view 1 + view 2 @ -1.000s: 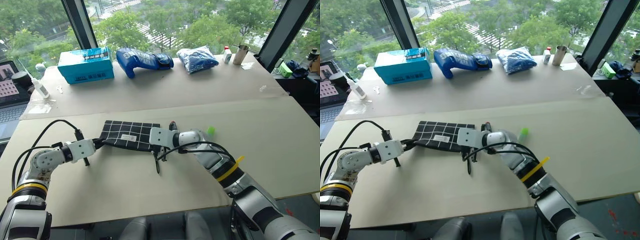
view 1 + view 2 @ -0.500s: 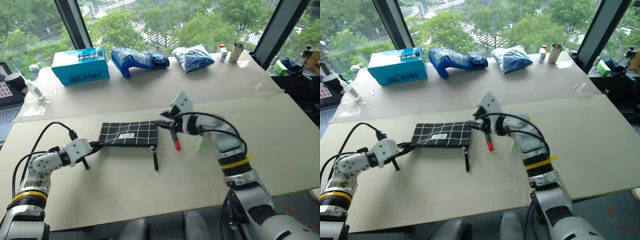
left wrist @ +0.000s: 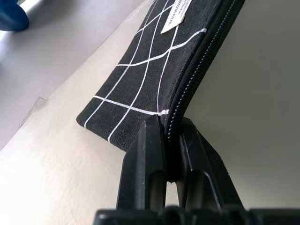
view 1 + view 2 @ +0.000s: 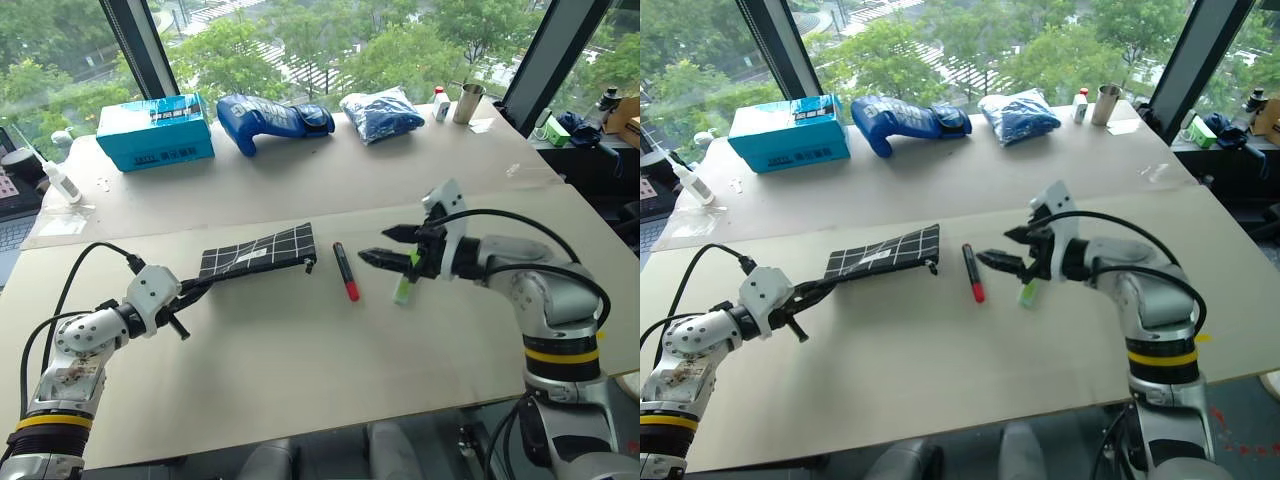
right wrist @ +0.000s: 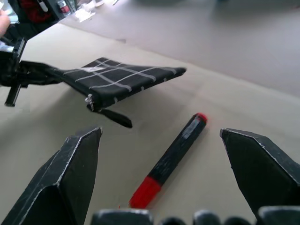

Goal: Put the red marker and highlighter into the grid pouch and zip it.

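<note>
The grid pouch's zipper (image 4: pixel 262 269) is closed, so my right gripper should grab the pull cord (image 4: pixel 309 267) and pull it toward my left gripper before taking the red marker.
The grid pouch (image 4: pixel 262 250) is black with white lines. My left gripper (image 3: pixel 166 124) is shut on its left end by the zipper and holds it tilted, right end up off the table. The short pull cord (image 4: pixel 309 265) hangs at that end. On the table just right of the pouch lies the red marker (image 4: pixel 345 272), dark-bodied, with its red end nearer me. The green highlighter (image 4: pixel 403 290) rests farther right. My right gripper (image 4: pixel 378 245) hovers open above the highlighter, pointing toward the marker and holding nothing.
Along the back of the table (image 4: pixel 300 360) stand a teal box (image 4: pixel 155 130), a blue glove (image 4: pixel 275 115), a blue bag (image 4: pixel 380 110) and a metal cup (image 4: pixel 465 100). A small bottle (image 4: pixel 55 180) stands at the far left. Window frames rise behind.
My right gripper has opened and let go of the pouch's right end, then drawn back to the right and upward. The pouch's right end has tilted up.
</note>
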Controlling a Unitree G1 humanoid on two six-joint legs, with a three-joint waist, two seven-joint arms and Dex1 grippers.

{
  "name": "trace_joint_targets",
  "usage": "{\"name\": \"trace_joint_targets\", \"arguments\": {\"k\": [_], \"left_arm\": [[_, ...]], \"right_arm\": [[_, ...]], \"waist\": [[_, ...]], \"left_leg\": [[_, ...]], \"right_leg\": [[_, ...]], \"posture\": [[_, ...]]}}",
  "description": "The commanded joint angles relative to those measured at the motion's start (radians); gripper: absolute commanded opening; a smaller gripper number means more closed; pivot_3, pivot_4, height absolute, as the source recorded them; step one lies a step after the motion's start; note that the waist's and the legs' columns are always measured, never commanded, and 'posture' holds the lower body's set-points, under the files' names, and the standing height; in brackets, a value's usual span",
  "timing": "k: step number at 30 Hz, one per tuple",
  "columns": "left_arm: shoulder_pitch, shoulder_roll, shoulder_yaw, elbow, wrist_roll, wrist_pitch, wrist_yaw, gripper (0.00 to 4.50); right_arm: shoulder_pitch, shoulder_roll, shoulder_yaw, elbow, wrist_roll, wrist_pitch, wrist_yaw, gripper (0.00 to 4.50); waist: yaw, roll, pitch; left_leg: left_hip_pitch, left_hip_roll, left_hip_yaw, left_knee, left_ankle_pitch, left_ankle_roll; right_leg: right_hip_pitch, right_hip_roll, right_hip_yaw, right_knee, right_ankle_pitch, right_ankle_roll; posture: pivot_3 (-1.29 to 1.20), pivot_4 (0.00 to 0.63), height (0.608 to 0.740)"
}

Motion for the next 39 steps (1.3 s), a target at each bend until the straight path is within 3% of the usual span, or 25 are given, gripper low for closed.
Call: {"name": "trace_joint_targets", "arguments": {"k": [1, 7, 25, 28, 34, 39], "left_arm": [[0.022, -0.009, 0.01, -0.122, 0.009, 0.096, 0.052, 0.0], [0.05, -0.031, -0.001, -0.224, 0.028, 0.198, 0.098, 0.0], [0.072, -0.082, -0.001, -0.313, 0.049, 0.304, 0.15, 0.0], [0.068, -0.087, 0.002, -0.332, 0.057, 0.334, 0.174, 0.0], [0.06, -0.103, -0.007, -0.387, 0.072, 0.406, 0.219, 0.0], [0.058, -0.122, -0.019, -0.435, 0.079, 0.456, 0.241, 0.0]], "right_arm": [[-0.013, 0.065, 0.068, -0.054, -0.001, 0.027, -0.098, 4.46], [-0.021, 0.097, 0.194, 0.015, -0.092, -0.052, -0.181, 4.46], [-0.119, 0.207, 0.256, 0.227, -0.172, -0.177, -0.234, 4.46], [-0.127, 0.213, 0.257, 0.241, -0.179, -0.187, -0.23, 3.75], [-0.146, 0.223, 0.264, 0.274, -0.197, -0.215, -0.224, 1.72], [-0.159, 0.231, 0.267, 0.305, -0.213, -0.237, -0.219, 1.72]], "waist": [[0.001, 0.0, 0.0], [0.01, 0.0, 0.0], [0.005, 0.0, 0.0], [0.005, 0.0, 0.0], [0.004, 0.0, 0.0], [0.004, 0.0, 0.0]], "left_leg": [[0.0, 0.0, 0.0, 0.0, 0.0, 0.0], [0.0, -0.001, 0.0, 0.001, 0.003, -0.006], [0.0, 0.0, 0.0, 0.0, 0.004, -0.007], [0.0, 0.0, 0.0, 0.0, 0.004, -0.007], [0.0, 0.0, 0.0, 0.0, 0.004, -0.007], [0.0, 0.0, 0.0, 0.0, 0.004, -0.007]], "right_leg": [[0.0, 0.0, 0.0, 0.0, 0.0, 0.0], [0.0, 0.0, 0.0, 0.0, 0.0, 0.0], [0.0, 0.0, 0.0, 0.0, 0.0, 0.0], [0.0, 0.0, 0.0, 0.0, 0.0, 0.0], [0.0, 0.0, 0.0, 0.0, 0.0, 0.0], [0.0, 0.0, 0.0, 0.0, 0.0, 0.0]], "posture": [[0.0, 0.15, 0.74], [0.0, 0.15, 0.74], [0.0, 0.15, 0.74], [0.0, 0.15, 0.74], [0.0, 0.15, 0.74], [0.0, 0.15, 0.74]]}}
